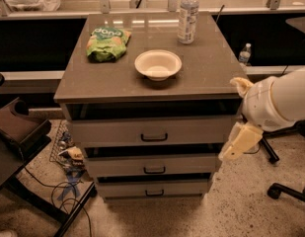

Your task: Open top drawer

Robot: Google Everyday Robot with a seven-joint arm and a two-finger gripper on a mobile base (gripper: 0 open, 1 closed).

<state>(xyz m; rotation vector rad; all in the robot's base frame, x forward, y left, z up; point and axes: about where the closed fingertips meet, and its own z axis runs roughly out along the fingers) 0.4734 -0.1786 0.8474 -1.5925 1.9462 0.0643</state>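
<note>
I keep moving toward the top drawer's upper edge [198,118] and close there, because the dark gap [196,109] above that edge has room for a finger.
The top drawer [191,131] is the tallest grey front, right under the cabinet's top, and it looks shut. Its small black bar handle [154,138] sits at the centre. My gripper [240,113] hangs at the cabinet's front right corner, level with the top drawer and to the right of the handle. It is open and empty. One cream finger [238,143] points down and left beside the drawer's right end. The other fingertip [240,85] shows near the edge of the cabinet's top.
Two shallower grey drawers [154,165] lie below. On the cabinet top [206,68] stand a white bowl [158,64], a green snack bag [108,43] and a water bottle [188,15]. Cables and clutter [70,157] lie on the floor at left, and a chair base [290,189] stands at right.
</note>
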